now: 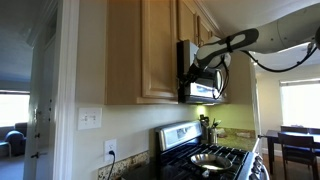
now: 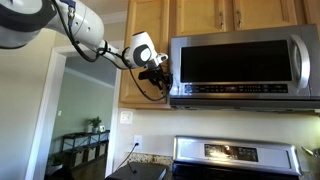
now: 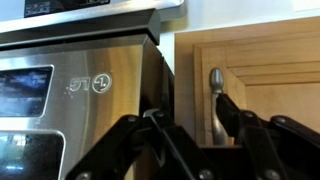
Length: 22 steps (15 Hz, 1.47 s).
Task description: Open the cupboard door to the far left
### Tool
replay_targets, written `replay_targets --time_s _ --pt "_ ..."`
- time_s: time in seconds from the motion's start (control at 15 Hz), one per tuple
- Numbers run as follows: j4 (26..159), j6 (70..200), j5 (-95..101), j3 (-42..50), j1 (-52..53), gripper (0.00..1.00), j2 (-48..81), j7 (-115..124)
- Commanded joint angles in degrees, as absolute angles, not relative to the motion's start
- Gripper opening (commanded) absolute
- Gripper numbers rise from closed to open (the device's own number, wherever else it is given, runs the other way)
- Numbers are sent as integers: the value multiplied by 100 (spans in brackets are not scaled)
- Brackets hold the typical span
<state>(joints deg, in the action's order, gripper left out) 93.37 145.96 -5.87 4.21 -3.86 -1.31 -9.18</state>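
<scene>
My gripper's door-side finger is close to the cupboard door's off-center handle, so I should open wide and move away from the microwave before I close around the handle (image 3: 218, 128).
The tall light-oak cupboard door (image 2: 143, 50) hangs left of the microwave and looks closed; it also shows in an exterior view (image 1: 143, 50). In the wrist view its framed panel (image 3: 265, 70) fills the right side, with the slim metal handle (image 3: 214, 92) at its edge next to the microwave. My gripper (image 3: 188, 112) is open, its fingers apart around the handle's end, and the right finger lies close beside the handle. In both exterior views the gripper (image 2: 158, 66) (image 1: 192, 66) sits at the door's lower corner by the microwave.
The steel-and-black microwave (image 2: 240, 62) is right beside the gripper, and its side fills the left of the wrist view (image 3: 80, 90). Shorter wooden doors (image 2: 235, 12) sit above it. A stove (image 1: 215, 158) stands below. The arm (image 2: 80, 25) reaches in from the doorway side.
</scene>
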Motion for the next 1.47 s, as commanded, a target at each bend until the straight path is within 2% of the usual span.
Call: replay_targets --time_s 0.0,0.07,0.13,0.47,1.27,1.33,1.4 --pt "9123 14701 -820 414 -358 59 178 -1234" --pt "9278 14745 -649 398 -352 69 58 -1202" --pt "9399 14763 -556 382 -339 69 -55 -1191" --pt "9483 14635 -177 285 -305 98 -275 -952" --pt "9263 14594 322 171 -277 100 5 -586" --pt "9251 14611 291 170 -273 94 27 -601" --pt "9230 14685 190 162 -262 93 65 -681"
